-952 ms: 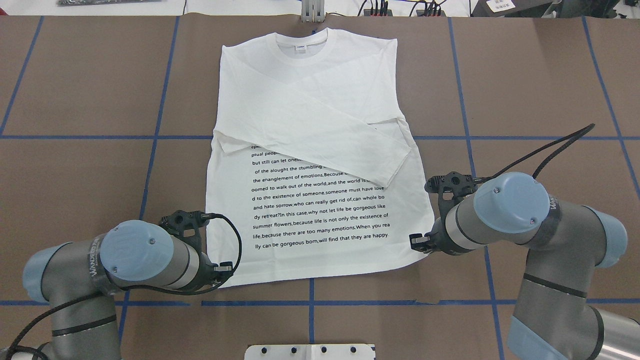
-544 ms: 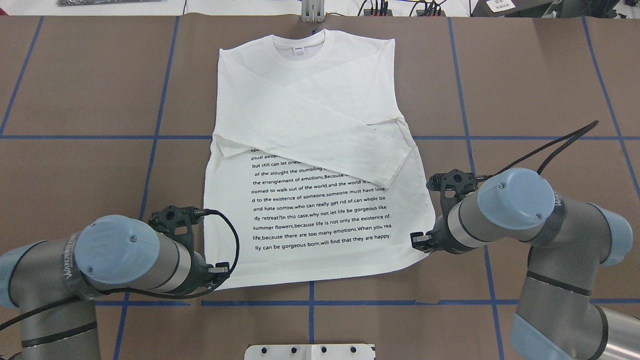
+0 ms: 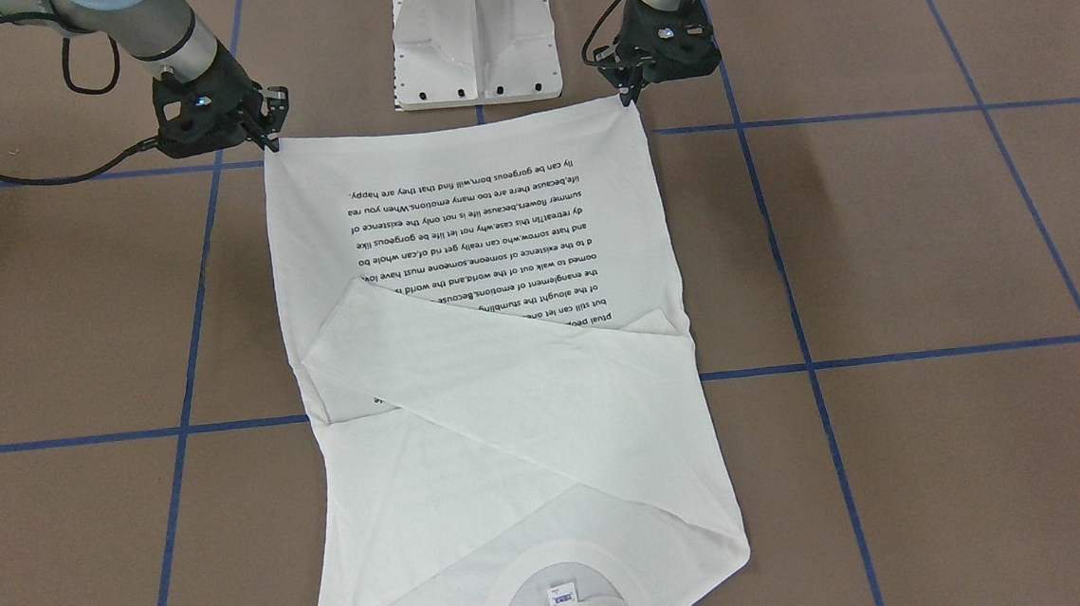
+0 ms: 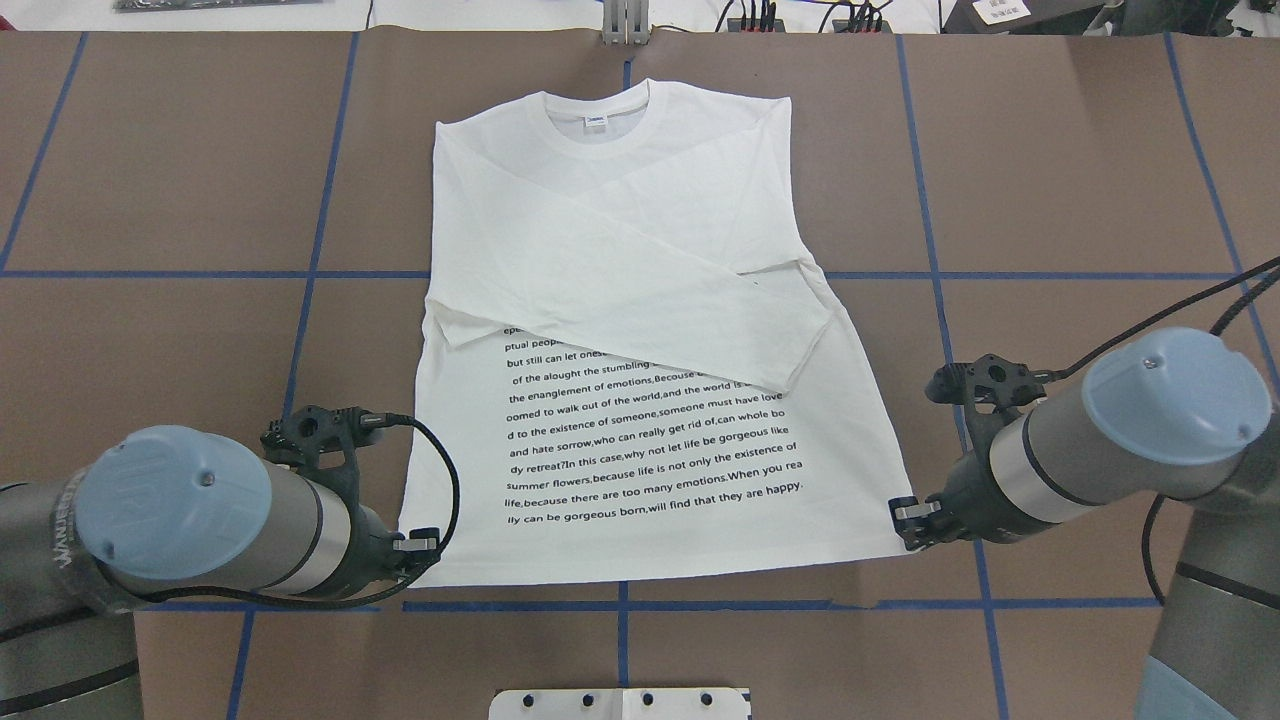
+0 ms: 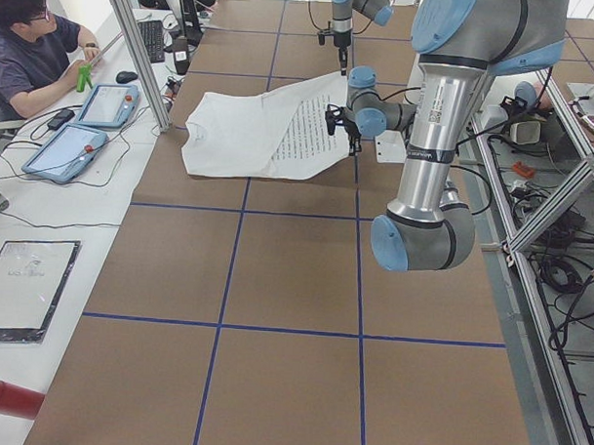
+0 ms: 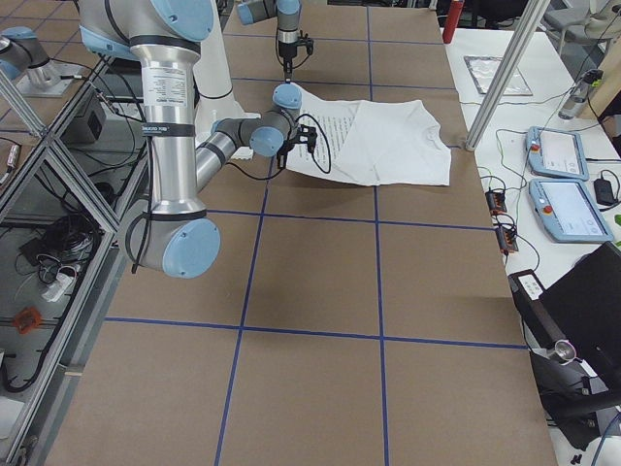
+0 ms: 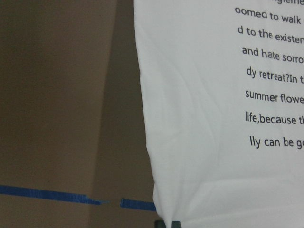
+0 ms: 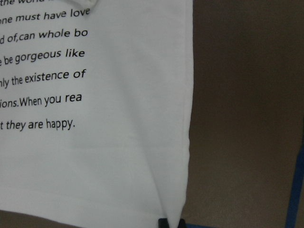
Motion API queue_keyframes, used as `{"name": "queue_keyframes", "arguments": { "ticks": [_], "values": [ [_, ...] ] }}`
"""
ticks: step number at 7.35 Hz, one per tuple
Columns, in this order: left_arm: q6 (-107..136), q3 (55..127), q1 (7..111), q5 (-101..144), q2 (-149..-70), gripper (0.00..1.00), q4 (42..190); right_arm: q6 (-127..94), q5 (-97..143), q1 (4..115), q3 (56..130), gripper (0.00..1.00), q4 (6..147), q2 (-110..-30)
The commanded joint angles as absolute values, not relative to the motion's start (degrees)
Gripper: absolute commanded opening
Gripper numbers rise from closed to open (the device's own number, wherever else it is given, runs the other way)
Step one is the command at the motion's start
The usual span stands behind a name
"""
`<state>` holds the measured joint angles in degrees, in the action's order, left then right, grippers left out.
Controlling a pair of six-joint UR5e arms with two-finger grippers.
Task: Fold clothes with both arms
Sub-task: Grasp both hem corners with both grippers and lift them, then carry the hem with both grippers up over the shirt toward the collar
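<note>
The taut hem (image 3: 455, 127) is close to the white pedestal base, but it's too early to fold it over toward the collar; my left gripper and my right gripper should next pull the shirt farther back toward my base.
The white shirt (image 4: 620, 230) lies on the brown table with its hem end held up, printed text face up, collar at the far end, both sleeves folded across the chest. My left gripper (image 4: 415, 560) is shut on the near-left hem corner; the left wrist view shows the fabric (image 7: 213, 142) pinched at its fingertips (image 7: 175, 224). My right gripper (image 4: 905, 525) is shut on the near-right hem corner; the right wrist view shows the fabric (image 8: 95, 156) pinched the same way. In the front-facing view the shirt (image 3: 510, 419) stretches between the left gripper (image 3: 630, 97) and the right gripper (image 3: 272, 141), hem pulled taut.
The white pedestal base (image 3: 476, 41) stands just behind the hem. Blue tape lines (image 4: 300, 273) grid the brown table cover. An aluminium post (image 4: 625, 20) stands at the far edge. An operator (image 5: 30, 37) sits with tablets at the far side.
Both grippers moved toward the robot and apart, the right one most. The shirt slid toward the robot and its hem stretched wider.
</note>
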<state>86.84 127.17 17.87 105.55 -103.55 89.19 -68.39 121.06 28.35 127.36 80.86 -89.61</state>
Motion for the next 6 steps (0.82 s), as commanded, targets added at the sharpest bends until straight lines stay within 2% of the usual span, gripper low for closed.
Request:
{"name": "queue_keyframes", "arguments": {
  "ticks": [1, 3, 6],
  "values": [
    [86.8, 133.5, 15.0, 108.3, -103.7, 0.00, 83.2, -68.2, 127.7, 28.7, 131.3, 0.00, 80.8, -91.4],
    [87.2, 139.6, 11.0, 109.3, -103.8, 0.00, 76.2, -68.2, 136.4, 29.9, 132.3, 0.00, 80.5, -91.6],
    [87.5, 141.4, 11.0, 110.9, -103.9, 0.00, 75.6, -68.3, 139.2, 32.7, 131.1, 0.00, 75.0, -93.6]
  ]
}}
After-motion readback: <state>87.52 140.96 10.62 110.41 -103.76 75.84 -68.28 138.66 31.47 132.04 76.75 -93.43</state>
